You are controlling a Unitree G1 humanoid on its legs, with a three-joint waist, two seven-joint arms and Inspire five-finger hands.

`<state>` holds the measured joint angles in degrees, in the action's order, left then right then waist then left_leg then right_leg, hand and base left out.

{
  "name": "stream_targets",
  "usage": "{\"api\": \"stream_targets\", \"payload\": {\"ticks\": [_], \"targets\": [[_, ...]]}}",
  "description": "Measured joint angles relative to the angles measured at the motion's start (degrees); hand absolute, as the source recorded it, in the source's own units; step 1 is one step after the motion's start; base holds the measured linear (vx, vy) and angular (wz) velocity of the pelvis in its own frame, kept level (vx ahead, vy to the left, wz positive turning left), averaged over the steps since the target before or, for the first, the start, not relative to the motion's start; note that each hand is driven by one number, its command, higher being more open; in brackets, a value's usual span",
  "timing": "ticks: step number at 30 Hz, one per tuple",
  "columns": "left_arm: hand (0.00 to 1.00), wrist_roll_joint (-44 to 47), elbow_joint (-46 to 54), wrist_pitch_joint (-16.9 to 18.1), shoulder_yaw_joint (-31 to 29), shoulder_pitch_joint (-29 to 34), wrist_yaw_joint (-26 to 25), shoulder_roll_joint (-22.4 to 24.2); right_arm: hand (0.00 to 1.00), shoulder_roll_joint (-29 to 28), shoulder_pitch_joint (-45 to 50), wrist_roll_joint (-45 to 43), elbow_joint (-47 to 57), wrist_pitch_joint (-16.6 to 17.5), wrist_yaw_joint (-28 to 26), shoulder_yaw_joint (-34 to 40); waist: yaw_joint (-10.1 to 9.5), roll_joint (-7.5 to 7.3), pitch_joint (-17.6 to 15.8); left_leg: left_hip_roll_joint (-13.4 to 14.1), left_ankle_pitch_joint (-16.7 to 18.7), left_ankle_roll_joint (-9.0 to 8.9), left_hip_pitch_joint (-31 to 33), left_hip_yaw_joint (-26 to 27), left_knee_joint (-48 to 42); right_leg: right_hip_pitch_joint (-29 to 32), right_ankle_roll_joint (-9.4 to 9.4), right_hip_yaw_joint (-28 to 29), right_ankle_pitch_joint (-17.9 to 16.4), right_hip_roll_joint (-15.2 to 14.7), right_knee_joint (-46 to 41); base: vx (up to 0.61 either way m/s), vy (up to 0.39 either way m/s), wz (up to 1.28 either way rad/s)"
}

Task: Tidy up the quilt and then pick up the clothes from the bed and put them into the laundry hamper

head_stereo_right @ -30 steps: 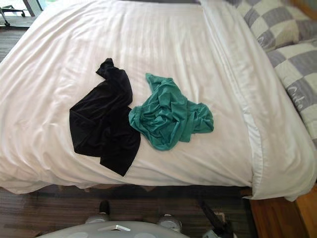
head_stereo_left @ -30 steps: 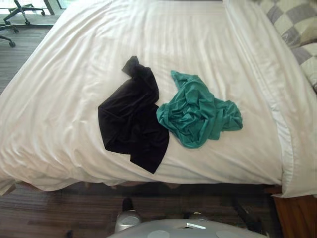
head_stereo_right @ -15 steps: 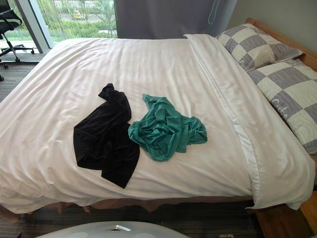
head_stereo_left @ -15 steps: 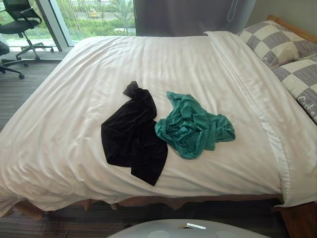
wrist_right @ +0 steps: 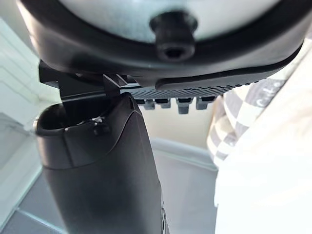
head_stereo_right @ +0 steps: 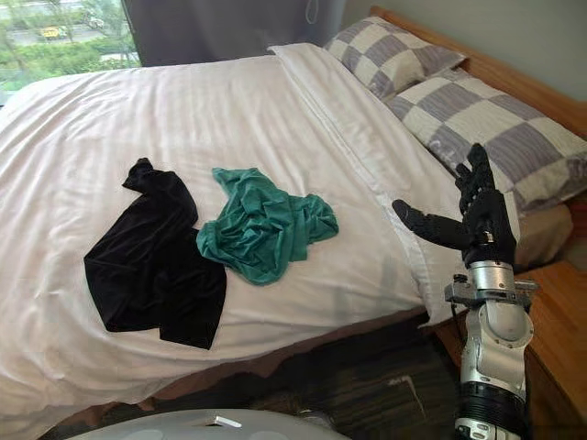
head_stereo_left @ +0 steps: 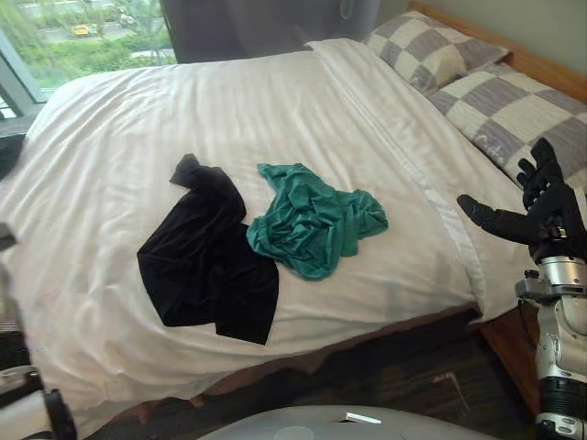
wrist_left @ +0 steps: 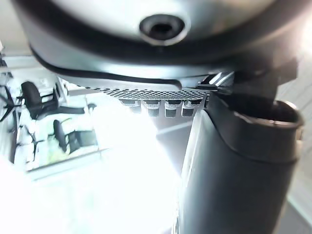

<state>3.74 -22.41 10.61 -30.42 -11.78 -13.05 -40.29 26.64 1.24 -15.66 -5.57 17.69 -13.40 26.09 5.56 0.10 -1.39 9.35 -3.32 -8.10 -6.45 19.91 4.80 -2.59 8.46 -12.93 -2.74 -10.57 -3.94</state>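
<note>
I see the crumpled teal garment [head_stereo_left: 316, 220] already lying heaped in loose folds [head_stereo_left: 307, 209], so I expect it to hang as a compact, drooping heap when I carry it.
A white quilt [head_stereo_left: 119, 128] lies spread over the bed, fairly smooth, with its folded top edge [head_stereo_left: 404, 137] running beside the pillows. On it, near the front, a black garment [head_stereo_left: 206, 266] lies flat and touches a crumpled teal garment [head_stereo_left: 312, 220] to its right. My right hand [head_stereo_left: 541, 215] is raised off the bed's right front corner, open, thumb pointing toward the quilt, holding nothing. In the right wrist view its thumb [wrist_right: 107, 170] stands straight. My left hand [wrist_left: 234, 170] appears open in the left wrist view, with nothing in it.
Two grey-and-white checked pillows [head_stereo_left: 440, 55] [head_stereo_left: 523, 110] rest against a wooden headboard [head_stereo_right: 514, 69]. A wooden surface [head_stereo_right: 559, 321] stands by the bed's right corner. Dark floor [head_stereo_left: 394, 376] runs along the front edge. Office chairs [wrist_left: 34, 97] stand by the window.
The camera has swung to the right, shifting the whole scene. My right hand has risen into view at the right. Both garments lie where they did on the quilt.
</note>
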Motion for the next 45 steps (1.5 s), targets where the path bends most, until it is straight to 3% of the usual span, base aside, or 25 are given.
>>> {"api": "stream_targets", "payload": {"ticks": [4,9,14,20,22,26,28,30,35,40,45], "targets": [[1.00,-4.2,2.5,-3.8,5.1,0.1,5.6,4.1,1.00,-0.3,0.4,-0.3,6.7,0.0,0.0,-1.6,1.21,0.56,-0.5,0.3,0.1,0.01,-0.3,1.3,0.0,0.6,-0.19,1.4,0.4,0.4,0.0,-0.03,0.008,-0.19],[1.00,-6.8,4.7,-7.2,8.2,1.2,10.6,5.7,1.00,-3.9,2.2,2.0,8.8,-1.4,0.1,-4.1,2.00,1.38,-1.8,0.5,0.4,-0.27,-1.1,2.8,0.1,0.9,-0.22,3.0,0.8,0.8,0.0,-0.03,0.006,-0.15],[1.00,-15.7,4.8,-13.5,9.5,3.6,10.8,7.9,1.00,-5.1,5.3,2.2,8.9,-4.3,0.0,-6.5,2.26,2.84,-2.7,0.5,0.4,-0.28,-1.0,4.2,0.1,1.5,-0.33,4.1,1.3,0.9,0.2,-0.01,0.004,-0.11],[1.00,-24.2,-1.6,-17.8,11.3,8.5,10.5,9.2,1.00,-7.3,7.1,1.8,14.0,-4.8,-0.1,-6.7,2.44,2.96,-2.7,1.3,0.6,-0.57,-0.8,6.4,0.2,2.7,-0.75,6.1,2.5,2.0,1.3,-0.01,-0.009,-0.19],[1.00,-26.9,-5.3,-19.7,11.3,9.8,9.5,11.1,1.00,-7.3,7.1,1.7,16.4,-4.7,-0.4,-6.9,2.61,3.06,-2.7,1.2,0.7,-0.65,-0.8,7.1,0.3,3.2,-0.67,6.8,2.6,2.0,1.3,-0.01,-0.001,-0.16],[1.00,-29.1,-8.9,-19.8,10.2,12.3,7.1,16.2,1.00,-7.3,7.2,1.0,17.6,-4.6,-1.9,-7.8,2.48,3.18,-2.8,1.2,0.7,-0.69,0.2,7.8,0.3,4.4,-0.63,7.2,2.8,2.0,1.3,-0.01,0.000,-0.03],[1.00,-29.1,-9.3,-19.4,9.6,12.3,4.3,19.6,1.00,-7.2,6.9,0.2,18.9,-4.6,-2.6,-8.7,2.24,4.07,-3.0,1.1,0.6,-0.65,1.4,8.1,0.2,5.9,-0.62,7.4,2.8,1.9,0.8,-0.01,0.003,-0.07],[1.00,-28.9,-10.2,-18.8,9.7,11.5,0.1,22.1,1.00,-7.0,5.5,-1.5,23.7,-4.6,-3.8,-10.2,2.26,5.99,-3.5,0.8,-0.2,-0.25,5.1,8.9,0.1,11.2,-0.61,8.8,2.8,1.7,-1.1,-0.03,0.012,-0.16],[1.00,-28.8,-13.3,-18.2,10.9,8.6,-8.6,25.3,1.00,-3.9,-1.1,-2.7,27.0,-4.6,-4.0,-12.1,2.52,7.54,-7.0,1.3,-1.6,-0.24,8.0,10.5,0.1,16.3,-0.64,10.5,2.8,2.4,-3.5,-0.04,-0.015,-0.15],[1.00,-28.8,-12.5,-18.2,13.8,7.6,-13.6,25.4,1.00,-3.6,-2.2,-5.7,30.4,-4.6,-4.3,-12.1,2.55,6.91,-8.4,1.6,-1.9,-0.33,7.9,11.0,0.1,16.5,-0.68,10.9,2.7,2.9,-3.8,-0.01,-0.014,-0.04],[1.00,-26.9,-4.2,-19.6,16.0,7.6,-11.6,22.5,1.00,-4.4,-1.0,-7.4,31.5,-4.6,-6.6,-12.1,2.39,4.33,-9.3,1.6,-2.1,-0.21,7.5,9.6,0.1,14.9,-0.62,9.9,2.8,2.6,-3.8,0.01,0.007,0.15]]}}
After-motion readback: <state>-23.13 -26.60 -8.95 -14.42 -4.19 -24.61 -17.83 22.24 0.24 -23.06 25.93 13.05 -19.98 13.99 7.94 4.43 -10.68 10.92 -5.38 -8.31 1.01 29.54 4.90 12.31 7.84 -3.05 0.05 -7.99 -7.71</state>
